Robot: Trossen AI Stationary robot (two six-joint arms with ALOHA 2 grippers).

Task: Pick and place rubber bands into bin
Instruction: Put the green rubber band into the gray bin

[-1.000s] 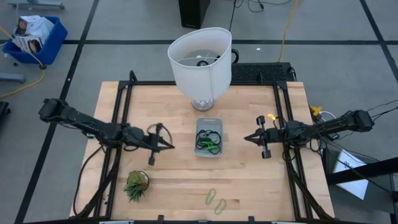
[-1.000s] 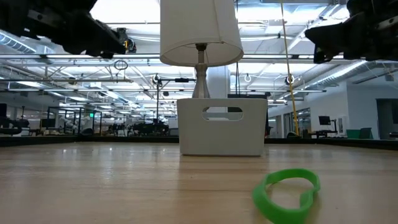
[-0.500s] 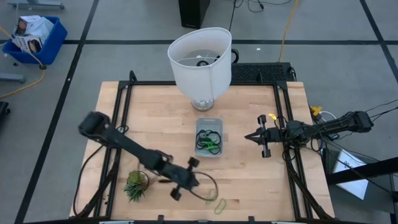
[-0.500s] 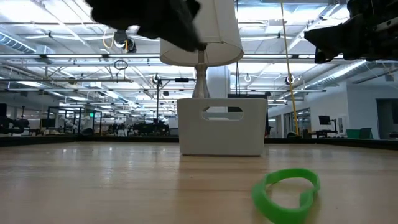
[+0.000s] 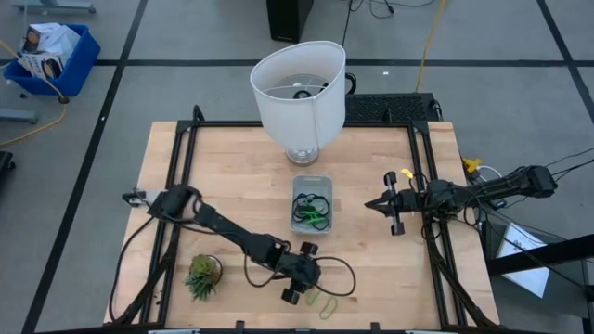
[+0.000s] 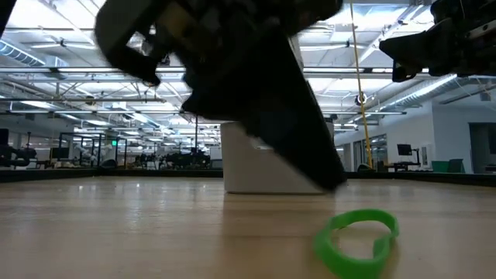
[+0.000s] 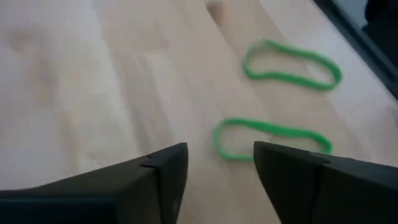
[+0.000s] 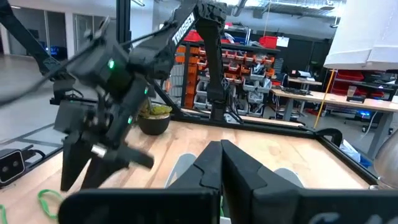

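The nearer green rubber band [image 7: 273, 129] is just past my left gripper's open fingers, so I should lower them around that band's rounded end [image 7: 218, 138] before I close them.
Two light green rubber bands [image 7: 292, 62] [image 7: 273, 137] lie flat on the wooden table near its front edge; they also show in the high view [image 5: 323, 299]. My left gripper [image 7: 221, 165] [image 5: 314, 278] hovers just over them, open, tilted down, with the nearer band just ahead of its fingertips. More rubber bands, dark and green, lie in the bin [image 5: 312, 206] at the table's middle. My right gripper [image 5: 369, 204] waits shut at the right, level and above the table.
A big white lampshade [image 5: 299, 88] stands at the far middle. A small potted plant [image 5: 202, 276] sits near the front left. A black cable loop [image 5: 342, 278] trails beside my left gripper. The table's front edge is close in front of the green bands.
My left arm has swung from the table's left middle toward the near edge and the right, and has come down and tipped forward over the two green bands. The bands and the bin lie as before.
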